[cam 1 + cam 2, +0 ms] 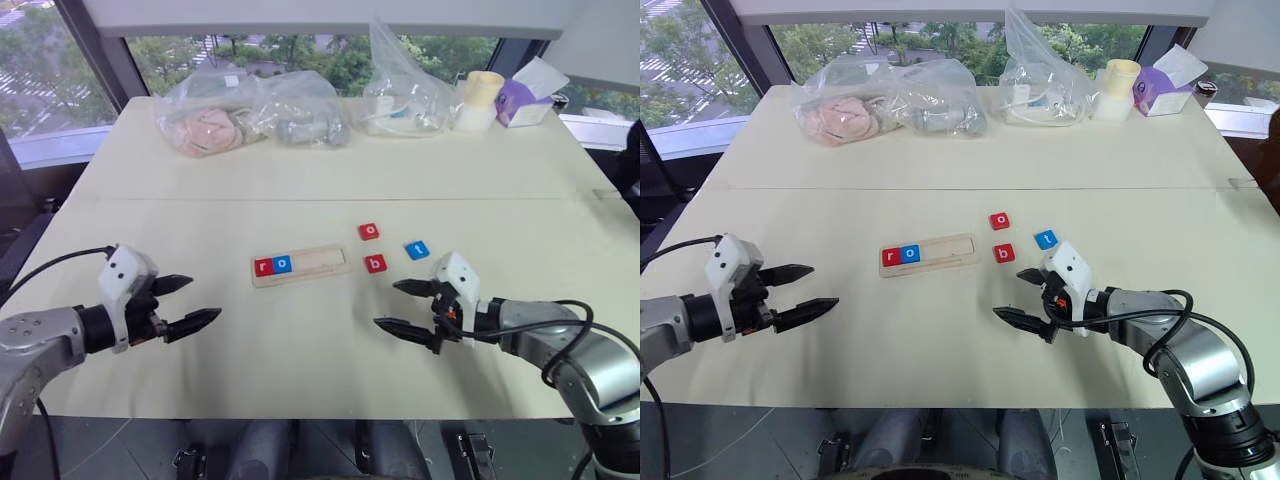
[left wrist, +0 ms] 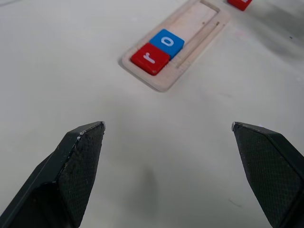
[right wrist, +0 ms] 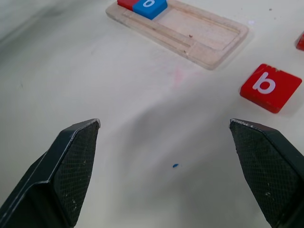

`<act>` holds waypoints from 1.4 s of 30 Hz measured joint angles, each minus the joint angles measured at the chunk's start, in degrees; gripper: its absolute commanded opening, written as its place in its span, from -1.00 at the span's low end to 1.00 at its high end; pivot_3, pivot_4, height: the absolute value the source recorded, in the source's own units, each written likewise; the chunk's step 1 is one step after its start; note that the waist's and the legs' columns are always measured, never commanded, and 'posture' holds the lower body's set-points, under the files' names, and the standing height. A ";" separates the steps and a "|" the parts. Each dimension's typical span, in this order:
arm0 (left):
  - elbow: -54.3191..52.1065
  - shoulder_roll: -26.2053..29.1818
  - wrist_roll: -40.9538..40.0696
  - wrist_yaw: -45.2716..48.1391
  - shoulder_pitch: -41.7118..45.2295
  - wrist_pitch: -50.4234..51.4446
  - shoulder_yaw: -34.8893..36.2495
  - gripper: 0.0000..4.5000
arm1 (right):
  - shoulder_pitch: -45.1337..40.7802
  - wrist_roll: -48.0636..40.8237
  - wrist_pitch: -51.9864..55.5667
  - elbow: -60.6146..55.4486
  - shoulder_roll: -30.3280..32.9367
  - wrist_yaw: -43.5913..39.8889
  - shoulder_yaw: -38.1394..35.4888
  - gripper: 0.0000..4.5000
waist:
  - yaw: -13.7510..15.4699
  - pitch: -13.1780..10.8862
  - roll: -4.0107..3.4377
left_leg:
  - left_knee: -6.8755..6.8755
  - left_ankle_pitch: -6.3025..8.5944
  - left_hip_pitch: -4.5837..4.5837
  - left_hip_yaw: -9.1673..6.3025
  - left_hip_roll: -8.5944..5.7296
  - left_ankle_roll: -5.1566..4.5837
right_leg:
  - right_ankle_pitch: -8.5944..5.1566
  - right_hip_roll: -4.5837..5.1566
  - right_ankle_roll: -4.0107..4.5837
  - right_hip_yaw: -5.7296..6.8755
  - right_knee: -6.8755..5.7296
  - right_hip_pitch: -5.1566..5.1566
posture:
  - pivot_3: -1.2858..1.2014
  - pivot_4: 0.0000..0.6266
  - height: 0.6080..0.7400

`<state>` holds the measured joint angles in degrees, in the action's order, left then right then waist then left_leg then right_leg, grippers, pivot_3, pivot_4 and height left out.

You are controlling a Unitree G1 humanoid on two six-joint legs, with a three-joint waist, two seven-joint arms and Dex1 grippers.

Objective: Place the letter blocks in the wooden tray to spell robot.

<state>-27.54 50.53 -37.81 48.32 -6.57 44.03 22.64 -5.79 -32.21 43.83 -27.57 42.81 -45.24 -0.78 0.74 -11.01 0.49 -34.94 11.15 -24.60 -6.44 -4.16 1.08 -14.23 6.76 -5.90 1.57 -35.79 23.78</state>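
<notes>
The wooden tray's empty end [image 1: 326, 260] slants toward the red b block, so my left gripper should straighten the tray from its r end [image 1: 258, 270] before I add the block.
The wooden tray [image 1: 300, 266] lies mid-table with a red r block [image 1: 264, 266] and a blue o block [image 1: 282, 264] at its left end; the rest of its groove is bare. To its right lie a red o block [image 1: 369, 231], a red b block [image 1: 375, 264] and a blue t block [image 1: 417, 250] on the table. My left gripper [image 1: 188, 303] hovers open, left of the tray, holding nothing. My right gripper [image 1: 404, 306] is open and holds nothing, just in front of the b and t blocks.
Along the table's far edge sit clear plastic bags [image 1: 250, 115], a third bag [image 1: 405, 95], a cream cup [image 1: 479, 100] and a purple tissue box [image 1: 525, 100]. A seam [image 1: 330, 198] crosses the table behind the blocks.
</notes>
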 measured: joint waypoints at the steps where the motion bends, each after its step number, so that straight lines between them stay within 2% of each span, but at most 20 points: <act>1: 0.18 0.00 0.10 0.05 0.10 -0.21 0.00 1.00 | -0.06 0.03 -0.11 0.11 0.00 0.00 0.02 0.98 | 0.00 0.00 0.00 | 0.00 0.00 0.00 0.00 0.00 0.00 | 0.00 0.00 0.00 0.01 0.00 0.00 | 0.03 -0.52 1.00; 13: 0.71 0.17 1.86 0.54 -0.51 -1.39 -0.33 1.00 | -0.92 0.70 -0.58 0.91 -0.07 0.03 0.71 0.98 | 0.00 0.00 0.00 | 0.00 0.00 0.00 0.01 0.00 0.00 | 0.00 0.00 0.00 0.02 0.00 0.00 | 0.03 -0.52 1.00; 17: 3.63 2.36 3.65 2.64 1.30 -3.27 -2.01 1.00 | -1.92 0.54 0.62 0.94 -0.98 0.95 1.15 0.98 | 0.00 0.00 0.00 | 0.01 0.00 0.00 0.00 0.00 0.00 | 0.00 -0.01 0.00 0.02 -0.01 0.03 | 0.03 -0.52 1.00; 20: 6.70 6.40 5.71 5.67 3.78 -5.56 -3.34 1.00 | -2.94 -1.25 3.51 0.73 -1.03 1.04 0.89 0.98 | 0.01 0.00 0.00 | 0.01 0.00 0.00 0.01 0.00 0.00 | 0.00 -0.01 0.00 0.06 0.00 0.02 | 0.03 -0.52 1.00; 22: 9.48 9.96 7.30 9.84 7.49 -7.61 -6.46 1.00 | -6.81 -6.67 7.97 -0.19 -2.30 1.57 -0.51 0.98 | -0.02 -0.05 -0.06 | -0.01 0.00 -0.05 0.02 0.00 0.00 | 0.01 0.00 0.02 0.06 -0.05 0.10 | 0.03 -0.52 1.00; 25: 14.07 11.01 9.78 15.24 18.54 -11.07 -13.66 1.00 | -12.26 -10.89 10.86 -3.91 -3.11 2.73 -1.88 0.98 | 0.27 -0.04 -0.09 | -0.01 -0.01 -0.07 -0.02 0.00 -0.01 | 0.01 -0.01 0.02 0.15 -0.12 0.15 | 0.03 -0.52 1.00; 28: 19.58 7.93 13.58 17.61 26.11 -14.98 -20.43 1.00 | -11.87 -10.62 11.27 -6.26 -2.68 3.96 -0.72 0.98 | 0.24 -0.02 -0.08 | 0.08 -0.09 -0.07 0.05 -0.09 -0.16 | -0.03 -0.01 -0.08 0.15 -0.08 0.13 | 0.03 -0.52 1.00; 33: 33.56 -3.44 21.88 17.65 35.04 -22.75 -31.18 1.00 | -6.82 -8.70 11.41 -7.61 -2.70 6.51 2.92 0.98 | -0.11 -0.08 0.01 | -0.12 -0.12 -0.37 0.14 -0.17 -0.22 | 0.20 -0.02 -0.57 0.11 -0.25 0.42 | 0.03 -0.52 1.00; 37: 42.26 -9.18 25.42 17.63 39.75 -27.94 -33.79 1.00 | -5.82 -6.88 10.68 -8.85 -2.65 7.99 4.17 0.98 | -0.26 -0.10 0.06 | -0.29 -0.15 -0.40 0.12 -0.08 -0.20 | 0.29 -0.15 -0.53 0.11 -0.34 0.46 | 0.03 -0.52 1.00; 42: 47.30 -11.89 29.19 18.19 41.12 -32.67 -35.77 1.00 | -3.64 -5.19 9.53 -9.54 -3.21 9.56 5.23 0.98 | -0.06 -0.09 0.08 | -0.31 -0.17 -0.39 0.09 -0.06 -0.19 | 0.31 -0.18 -0.51 0.09 -0.33 0.44 | 0.03 -0.52 1.00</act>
<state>19.76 38.64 -8.62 66.51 34.54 11.36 -13.13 -9.43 -37.41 53.36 -37.11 39.60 -35.68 4.45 0.68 -11.11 0.57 -35.24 10.98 -24.99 -6.35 -4.22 0.90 -13.92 6.58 -6.41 1.66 -36.12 24.22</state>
